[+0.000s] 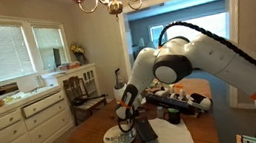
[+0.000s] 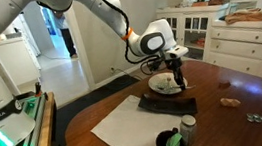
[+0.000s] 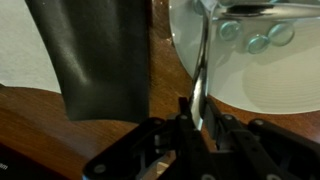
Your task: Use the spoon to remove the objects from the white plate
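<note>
The robot's gripper should first move the spoon [image 3: 204,58] further over the plate and then carry it off toward the black tray, because the glass pieces [image 3: 258,44] still lie on the white plate and the spoon's bowl is low beside them.
The white plate [image 3: 262,88] lies on the wooden table and shows in both exterior views [image 1: 118,137] [image 2: 163,83]. A few small clear bluish objects [image 3: 257,42] sit on it near its far side in the wrist view. My gripper [image 3: 200,118] is shut on the thin metal handle of the spoon [image 3: 203,68]. The handle runs up over the plate's edge toward the objects. In both exterior views my gripper [image 1: 126,115] [image 2: 178,74] hangs just above the plate. The spoon's bowl is mostly cut off at the top of the wrist view.
A dark flat tray [image 3: 95,55] [image 2: 170,103] lies beside the plate on a white paper sheet [image 2: 126,130]. A small bottle [image 2: 188,128], a dark green item [image 2: 169,144] and small bits [image 2: 232,101] lie on the table. Clutter [image 1: 177,100] and a chair [image 1: 81,93] stand nearby.
</note>
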{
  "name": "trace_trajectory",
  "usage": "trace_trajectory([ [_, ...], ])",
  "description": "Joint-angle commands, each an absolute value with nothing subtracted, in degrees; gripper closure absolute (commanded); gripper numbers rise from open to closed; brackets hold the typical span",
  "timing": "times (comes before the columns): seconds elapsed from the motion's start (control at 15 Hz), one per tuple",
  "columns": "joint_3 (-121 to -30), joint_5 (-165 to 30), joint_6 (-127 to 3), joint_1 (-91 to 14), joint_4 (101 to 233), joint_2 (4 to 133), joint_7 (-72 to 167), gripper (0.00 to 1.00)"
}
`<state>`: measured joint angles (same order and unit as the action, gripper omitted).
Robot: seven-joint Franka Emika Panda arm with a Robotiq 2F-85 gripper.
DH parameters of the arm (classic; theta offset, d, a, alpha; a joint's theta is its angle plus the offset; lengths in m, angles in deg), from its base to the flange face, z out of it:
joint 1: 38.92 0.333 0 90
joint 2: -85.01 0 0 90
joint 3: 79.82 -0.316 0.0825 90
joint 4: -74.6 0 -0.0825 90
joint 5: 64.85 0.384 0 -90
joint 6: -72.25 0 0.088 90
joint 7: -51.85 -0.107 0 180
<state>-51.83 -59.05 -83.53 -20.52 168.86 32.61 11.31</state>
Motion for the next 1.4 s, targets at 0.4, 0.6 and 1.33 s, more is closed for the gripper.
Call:
trace_trajectory([
  [0.4,-62.45,-55.67,-101.39,-28.14,166.39,33.87,8.12,0.95],
  [0.6,-68.61,-52.5,-110.75,-32.41,167.31,34.42,11.6,0.95],
  [1.33,-81.49,-49.88,-124.42,-44.52,168.77,31.5,29.08,0.95],
])
